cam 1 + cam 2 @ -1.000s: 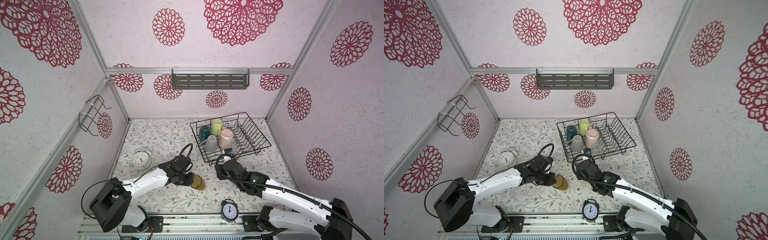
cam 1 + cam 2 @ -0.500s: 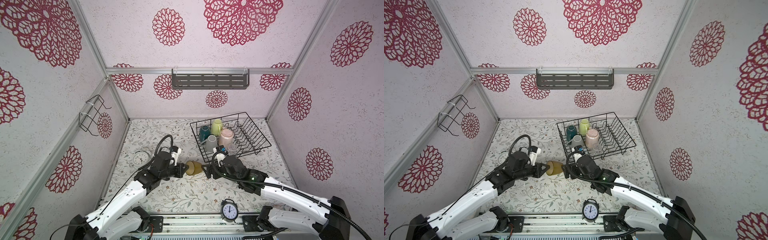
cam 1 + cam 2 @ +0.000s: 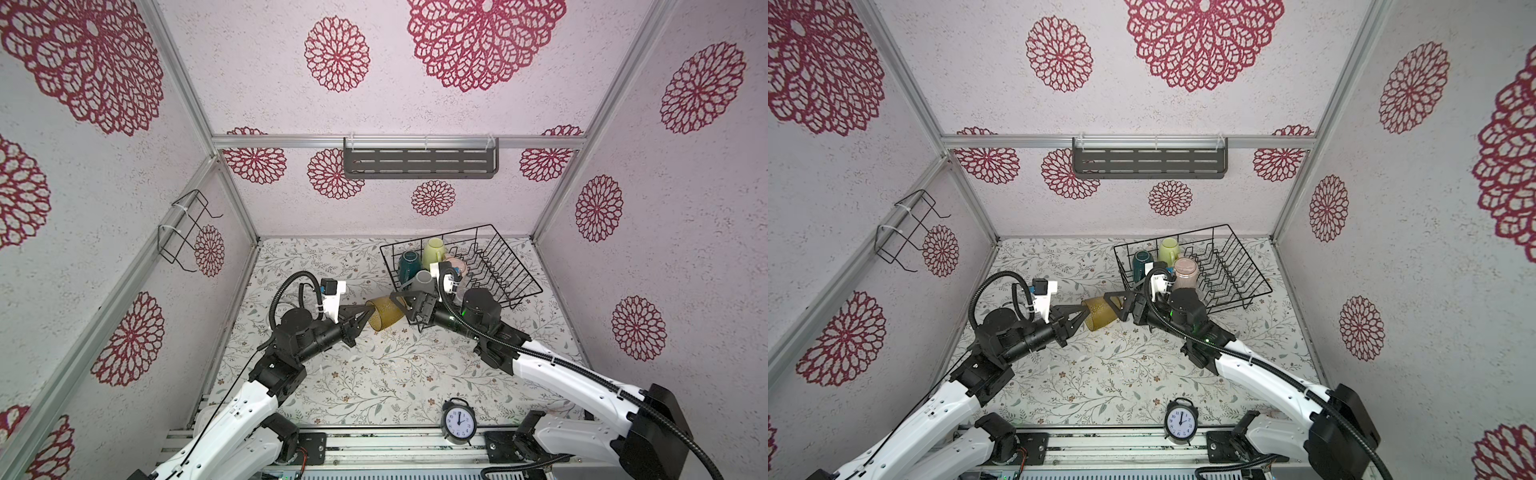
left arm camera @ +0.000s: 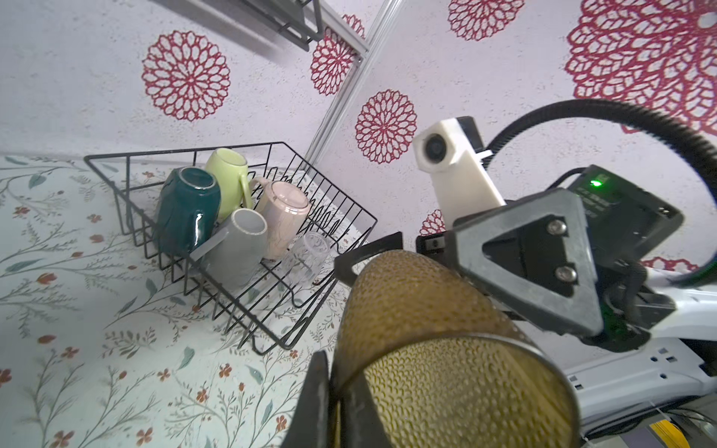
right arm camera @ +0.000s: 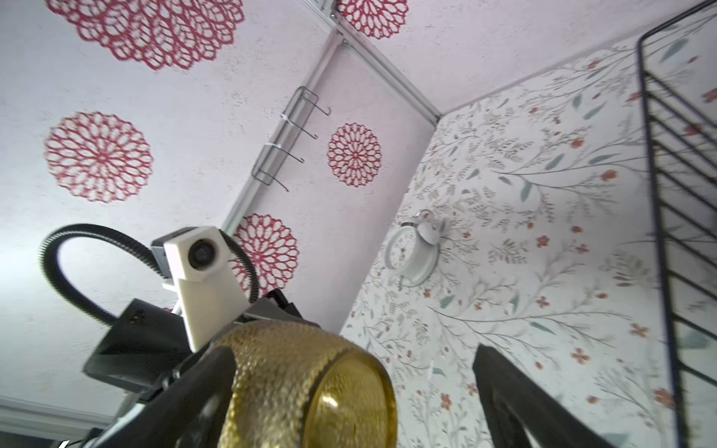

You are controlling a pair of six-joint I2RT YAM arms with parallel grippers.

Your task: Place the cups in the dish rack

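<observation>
Next, I take the tumbler by its base (image 3: 395, 304) with my right gripper, since my left gripper pinches the tumbler's rim (image 3: 377, 325), which must face down in the rack.
The amber glass tumbler (image 3: 384, 314) (image 3: 1100, 312) hangs on its side above the table, just left of the dish rack (image 3: 492, 266) (image 3: 1237, 266). My left gripper (image 3: 368, 312) (image 4: 337, 388) is shut on its rim, one finger inside and one outside. Around the tumbler's base (image 5: 349, 395) my right gripper (image 3: 405, 312) (image 5: 353, 376) stands wide open, a finger on each side. In the rack (image 4: 186, 150) sit a teal mug (image 4: 186, 209), a yellow-green mug (image 4: 229, 182), a pink mug (image 4: 285, 217), a grey mug (image 4: 240, 248) and a small clear glass (image 4: 310, 252).
A black alarm clock (image 3: 458, 422) stands at the table's front edge. In the right wrist view a white alarm clock (image 5: 411, 252) stands on the table near the left wall. A grey slotted shelf (image 3: 419, 160) hangs on the back wall, a wire holder (image 3: 183, 232) on the left wall.
My left gripper lifted the tumbler off the table and carried it toward the rack. My right gripper opened wide and came around the tumbler's base.
</observation>
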